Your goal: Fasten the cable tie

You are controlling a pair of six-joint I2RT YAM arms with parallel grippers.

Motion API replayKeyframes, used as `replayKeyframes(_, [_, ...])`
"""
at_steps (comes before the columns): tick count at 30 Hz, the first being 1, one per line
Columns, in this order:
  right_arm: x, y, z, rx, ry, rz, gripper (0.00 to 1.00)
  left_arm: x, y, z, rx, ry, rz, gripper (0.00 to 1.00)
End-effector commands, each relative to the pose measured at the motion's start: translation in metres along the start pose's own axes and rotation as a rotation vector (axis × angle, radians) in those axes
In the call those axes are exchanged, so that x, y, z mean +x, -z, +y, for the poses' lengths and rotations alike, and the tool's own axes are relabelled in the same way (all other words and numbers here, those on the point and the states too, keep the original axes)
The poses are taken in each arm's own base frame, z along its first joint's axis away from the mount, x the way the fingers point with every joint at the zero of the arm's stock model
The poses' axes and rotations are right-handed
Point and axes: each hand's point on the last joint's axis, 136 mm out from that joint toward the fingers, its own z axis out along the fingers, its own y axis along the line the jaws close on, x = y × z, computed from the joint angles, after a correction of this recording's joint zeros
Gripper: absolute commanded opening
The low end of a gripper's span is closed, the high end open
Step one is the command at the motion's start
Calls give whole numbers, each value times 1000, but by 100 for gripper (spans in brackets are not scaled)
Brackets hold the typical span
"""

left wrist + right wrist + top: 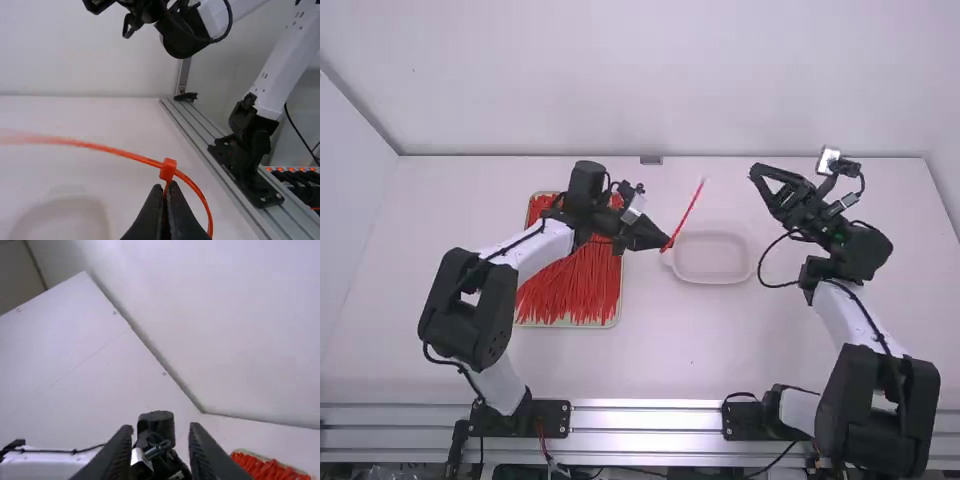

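Note:
The long tail stays straight, so the red cable tie will keep its straight shape and stick out over the white bowl's rim when the robot lowers it in.
My left gripper is shut on a red cable tie near the middle of the table, beside the white bowl. In the left wrist view the tie is closed into a loop through its square head, and the gripper pinches it just below the head. The long tail slants up and away toward the back of the table. My right gripper hangs raised at the right, apart from the tie, with its fingers spread open and nothing between them.
A tray heaped with a great many loose red cable ties lies under the left arm. A white bowl sits in the middle between the arms. The metal rail runs along the table's front edge.

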Motion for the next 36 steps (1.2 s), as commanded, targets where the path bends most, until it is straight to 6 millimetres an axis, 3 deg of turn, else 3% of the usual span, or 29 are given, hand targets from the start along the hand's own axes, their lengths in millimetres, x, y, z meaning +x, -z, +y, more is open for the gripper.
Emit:
replayKeyframes(1, [-11,-3,12,-19,22,-26,40,-5,12,5,-19,38,-10,2])
replayKeyframes(5, [-4,-3,14,-29,21,19,56,-14,24,13,-51,21,-14,2])
replayKeyframes(7, [1,-4,15,-37,20,43,58,-18,28,16,-62,18,-16,2])
replayKeyframes(9, [8,-6,17,-48,12,72,71,-24,35,20,-78,12,-19,2])
replayKeyframes(10, [12,-8,18,-57,15,87,99,-28,38,22,-87,11,-20,2])
replayKeyframes(23, [55,-46,0,-11,-38,146,99,-70,41,15,-93,-71,-25,2])
replayKeyframes(36, [82,-83,28,-71,2,122,99,-82,28,8,-79,-117,-38,2])
